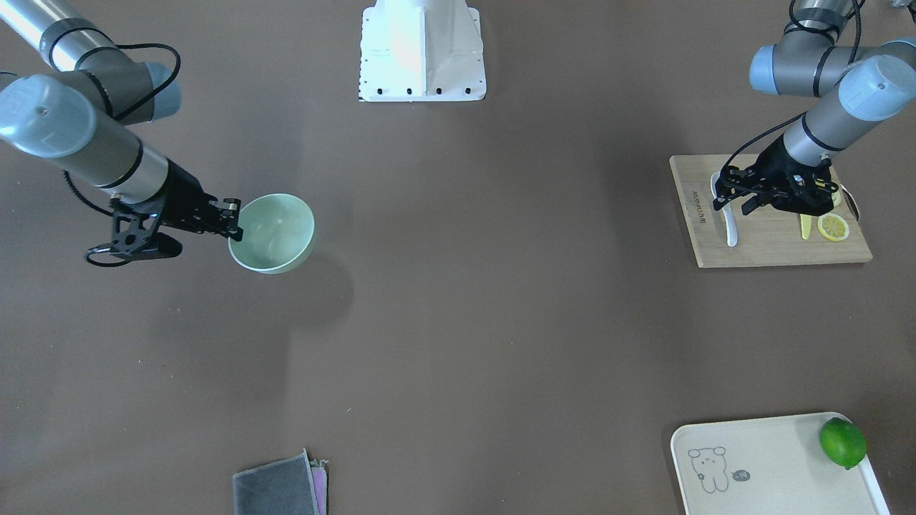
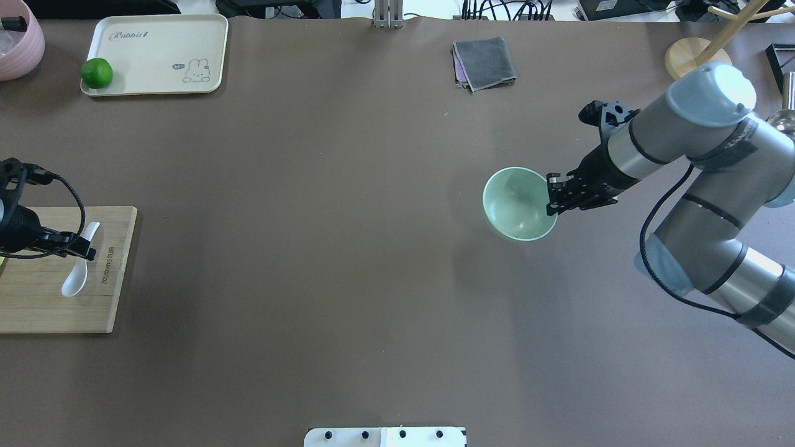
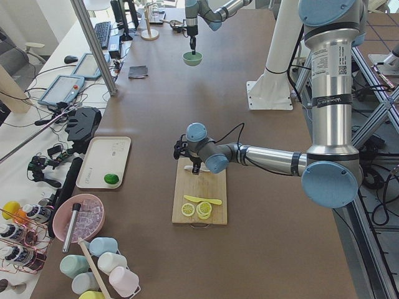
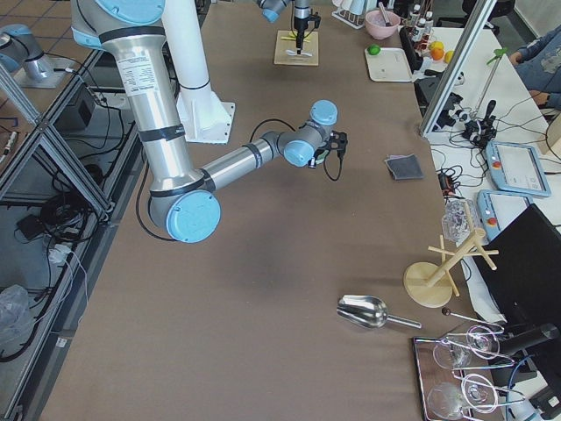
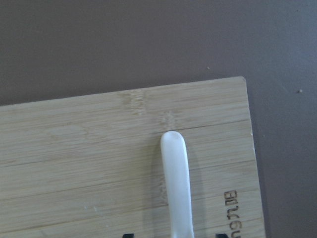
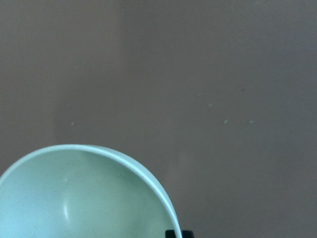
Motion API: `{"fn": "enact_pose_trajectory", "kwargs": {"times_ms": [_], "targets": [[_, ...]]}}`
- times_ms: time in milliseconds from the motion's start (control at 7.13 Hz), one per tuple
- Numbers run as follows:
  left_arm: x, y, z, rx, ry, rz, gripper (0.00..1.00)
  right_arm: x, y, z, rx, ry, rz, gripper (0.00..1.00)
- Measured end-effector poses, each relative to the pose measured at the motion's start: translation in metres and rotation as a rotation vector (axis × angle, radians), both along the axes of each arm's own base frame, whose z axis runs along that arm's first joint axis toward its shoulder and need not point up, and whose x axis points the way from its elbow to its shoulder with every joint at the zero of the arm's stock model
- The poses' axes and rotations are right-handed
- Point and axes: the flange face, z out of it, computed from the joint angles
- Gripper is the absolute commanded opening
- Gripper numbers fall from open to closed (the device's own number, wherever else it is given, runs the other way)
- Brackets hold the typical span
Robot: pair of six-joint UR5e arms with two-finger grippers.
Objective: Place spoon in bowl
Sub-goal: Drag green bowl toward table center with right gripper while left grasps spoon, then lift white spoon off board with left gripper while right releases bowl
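The white spoon (image 1: 730,227) is almost as long as the mint-green bowl (image 1: 274,233) is wide, so the spoon's handle will lean out over the bowl's rim when I put the spoon down into the bowl.
The white spoon (image 2: 73,282) lies on a wooden cutting board (image 2: 37,310) at the table's left end, scoop toward the robot. My left gripper (image 2: 79,249) is low over its handle, open, with a finger on each side and a gap to both. The left wrist view shows the handle (image 5: 177,183) between the fingertips (image 5: 128,235). In the front view the spoon (image 1: 731,232) lies below this gripper (image 1: 731,205). My right gripper (image 2: 553,195) is shut on the rim of the mint-green bowl (image 2: 517,205) and holds it tilted above the table. The bowl (image 1: 273,232) (image 6: 74,198) is empty.
Lemon slices (image 1: 833,227) and a yellow knife (image 1: 806,226) lie on the board beside the left gripper. A tray (image 2: 155,56) with a lime (image 2: 97,72) is at the far left. A folded grey cloth (image 2: 484,62) lies at the far edge. The robot base (image 1: 422,50) stands mid-table.
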Motion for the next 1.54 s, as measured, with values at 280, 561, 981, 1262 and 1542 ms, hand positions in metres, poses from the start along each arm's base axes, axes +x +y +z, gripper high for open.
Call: {"fn": "enact_pose_trajectory", "kwargs": {"times_ms": [280,561,981,1262,1542], "targets": [[0.003,-0.004,0.000,0.002,0.001,0.001,0.40,-0.053,0.041,-0.033,-0.005,-0.009,0.003,0.00],[0.003,-0.004,-0.001,0.003,0.001,0.000,0.19,-0.087,0.066,-0.058,-0.025,-0.025,0.008,0.00],[0.004,-0.004,-0.004,0.005,0.006,0.001,0.00,-0.124,0.095,-0.079,-0.028,-0.032,0.018,0.00],[0.011,-0.012,-0.024,0.018,0.034,-0.009,0.00,-0.142,0.108,-0.090,-0.022,-0.037,0.026,0.00],[0.035,-0.029,-0.077,0.016,0.103,-0.046,0.00,-0.164,0.124,-0.106,0.004,-0.040,0.040,0.80]]}}
